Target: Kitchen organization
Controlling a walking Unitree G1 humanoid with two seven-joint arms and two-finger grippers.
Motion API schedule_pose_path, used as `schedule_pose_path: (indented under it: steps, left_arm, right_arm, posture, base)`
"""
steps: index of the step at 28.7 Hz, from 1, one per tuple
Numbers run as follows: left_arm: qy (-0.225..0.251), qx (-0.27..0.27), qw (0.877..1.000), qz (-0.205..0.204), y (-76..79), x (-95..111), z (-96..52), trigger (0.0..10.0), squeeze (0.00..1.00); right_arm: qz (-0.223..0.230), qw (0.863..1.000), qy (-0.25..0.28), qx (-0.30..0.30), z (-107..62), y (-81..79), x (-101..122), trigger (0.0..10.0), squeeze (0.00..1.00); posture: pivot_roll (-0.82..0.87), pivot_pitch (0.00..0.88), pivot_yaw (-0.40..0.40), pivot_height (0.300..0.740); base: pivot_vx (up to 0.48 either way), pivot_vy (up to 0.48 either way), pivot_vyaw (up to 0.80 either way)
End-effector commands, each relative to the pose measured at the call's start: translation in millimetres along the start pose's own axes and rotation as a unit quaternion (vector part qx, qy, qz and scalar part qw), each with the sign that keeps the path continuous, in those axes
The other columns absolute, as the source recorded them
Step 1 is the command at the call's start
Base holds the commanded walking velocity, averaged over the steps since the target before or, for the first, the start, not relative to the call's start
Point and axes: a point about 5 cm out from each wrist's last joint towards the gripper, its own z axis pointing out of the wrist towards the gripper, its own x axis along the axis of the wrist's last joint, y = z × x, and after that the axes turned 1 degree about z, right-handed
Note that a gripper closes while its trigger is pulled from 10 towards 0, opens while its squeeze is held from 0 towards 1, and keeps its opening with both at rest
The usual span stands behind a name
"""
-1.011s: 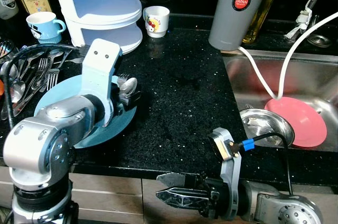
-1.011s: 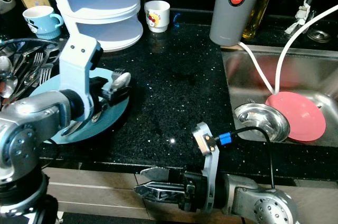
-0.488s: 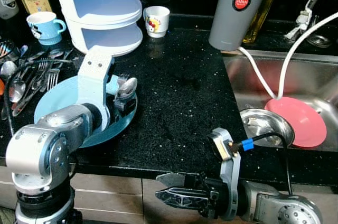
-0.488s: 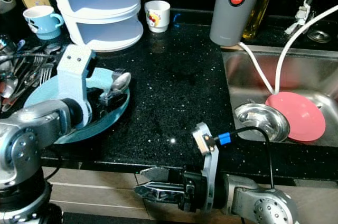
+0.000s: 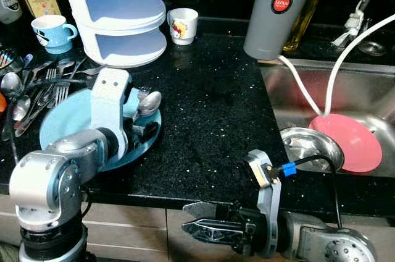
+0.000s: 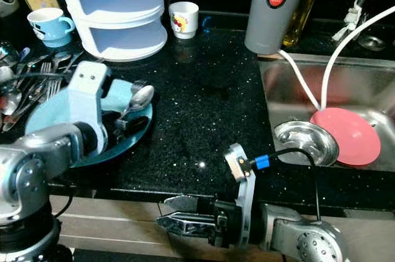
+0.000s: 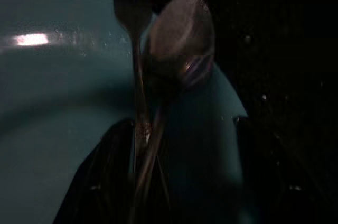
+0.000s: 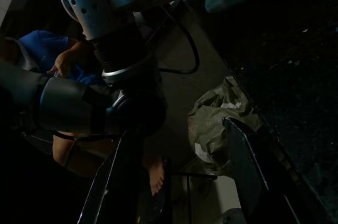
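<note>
The handle of the spoon [image 7: 180, 36] crosses over the fork's handle [image 7: 149, 152], and both are between the fingers of my left gripper. So I need to get the spoon clear of the fork before I take it to the sink, and the fork will stay on the plate.
A light blue plate [image 5: 68, 114] lies on the black counter at the front left. A spoon [image 5: 148, 102] and a fork [image 5: 141, 93] rest on its right side, heads pointing away from me. My left gripper [image 5: 143, 131] is low over the plate. In the left wrist view its fingers [image 7: 105, 176] stand apart, open, with the handles of the spoon [image 7: 182, 39] and fork [image 7: 132, 7] running between them. My right gripper [image 5: 200, 222] hangs open in front of the counter's front edge, holding nothing.
A white stacked container [image 5: 120, 15], a blue mug [image 5: 52, 30] and a white cup [image 5: 183, 24] stand behind the plate. Loose cutlery [image 5: 31, 89] lies left of it. A grey flask [image 5: 274, 8] stands by the sink [image 5: 370, 89], which holds a pink plate [image 5: 352, 141] and a steel bowl [image 5: 308, 144]. A person's bare foot [image 8: 156, 176] is on the floor.
My left arm has sunk lower over the blue plate and drawn slightly back. The spoon and fork stay on the plate. The right arm has not moved.
</note>
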Motion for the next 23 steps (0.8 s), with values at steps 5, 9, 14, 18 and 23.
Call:
schedule_pose_path:
  steps: [5,9,14,18,23]
  left_arm:
    - [-0.048,-0.015,0.999,-0.021,0.7,-19.2,4.6,0.0,0.00]
    - [-0.049,-0.012,0.998,-0.022,-0.1,-19.6,4.7,0.0,0.00]
    - [-0.048,-0.009,0.999,-0.020,-0.5,-18.7,4.5,0.0,0.00]
    - [-0.047,-0.001,0.999,-0.015,-1.9,-17.6,3.5,0.0,0.00]
    - [-0.030,0.066,0.997,0.003,-15.5,-8.3,-1.7,0.0,0.00]
  right_arm:
    - [0.000,1.000,-0.001,-0.010,-2.8,0.6,-0.6,10.0,0.00]
    - [0.001,1.000,-0.002,-0.010,-3.0,0.8,-0.8,10.0,0.00]
    - [0.001,1.000,-0.002,-0.011,-3.3,1.0,-1.2,10.0,0.00]
    - [0.002,1.000,-0.002,-0.012,-3.4,0.9,-1.1,10.0,0.00]
    - [0.003,1.000,-0.003,-0.012,-3.9,1.1,-1.5,10.0,0.00]
  posture:
    - [0.06,0.059,-0.007,0.740]
    - [0.06,0.055,-0.005,0.740]
    - [0.06,0.052,-0.004,0.740]
    - [0.06,0.053,-0.005,0.740]
    - [0.06,0.050,-0.009,0.740]
  base:
    - [0.000,0.000,0.00]
    - [0.000,0.000,0.00]
    - [0.000,0.000,0.00]
    - [0.000,0.000,0.00]
    - [0.000,0.000,0.00]
